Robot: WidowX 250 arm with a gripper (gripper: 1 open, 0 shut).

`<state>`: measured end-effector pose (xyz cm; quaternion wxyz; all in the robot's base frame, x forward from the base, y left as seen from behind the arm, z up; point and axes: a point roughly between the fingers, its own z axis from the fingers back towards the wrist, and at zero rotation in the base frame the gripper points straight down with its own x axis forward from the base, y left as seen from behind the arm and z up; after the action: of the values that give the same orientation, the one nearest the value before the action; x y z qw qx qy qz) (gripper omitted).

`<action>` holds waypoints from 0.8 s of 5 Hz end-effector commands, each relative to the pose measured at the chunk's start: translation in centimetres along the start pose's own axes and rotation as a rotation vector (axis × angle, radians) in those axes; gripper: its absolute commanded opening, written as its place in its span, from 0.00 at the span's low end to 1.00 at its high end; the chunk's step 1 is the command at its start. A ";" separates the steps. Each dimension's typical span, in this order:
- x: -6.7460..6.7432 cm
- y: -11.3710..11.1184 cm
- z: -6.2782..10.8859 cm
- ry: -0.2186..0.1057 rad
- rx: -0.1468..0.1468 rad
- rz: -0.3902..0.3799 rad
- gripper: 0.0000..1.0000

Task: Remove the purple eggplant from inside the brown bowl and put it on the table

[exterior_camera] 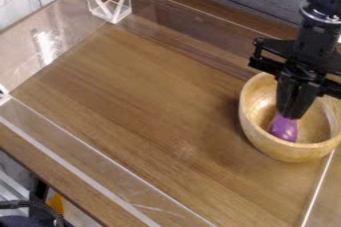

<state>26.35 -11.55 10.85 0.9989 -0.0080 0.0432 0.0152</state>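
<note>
The gripper's closed fingers touch only the purple eggplant's upper end (285, 118), so the robot should move back, open them wide and lower them around the eggplant's body (282, 129).
The brown bowl (256, 121) sits on the table (147, 92) at the right edge. The purple eggplant (285, 128) is inside it, lying on the bowl's floor. My gripper (290, 114) hangs straight down over the bowl, its dark fingers close together. Their tips are right at the eggplant's upper end. Whether they pinch it or only meet it does not show.
Clear acrylic walls (80, 141) run along the table's edges. A folded clear stand (110, 2) rests at the far left corner. The wood to the left of the bowl is bare.
</note>
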 end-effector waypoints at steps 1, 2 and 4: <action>0.3 0.5 1.1 -0.034 -0.014 0.007 1.00; 0.5 1.3 1.2 -0.033 -0.005 0.011 0.00; 0.9 3.6 1.1 -0.029 0.009 0.036 0.00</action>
<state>26.92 -7.91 10.43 0.9980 0.0022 0.0539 0.0339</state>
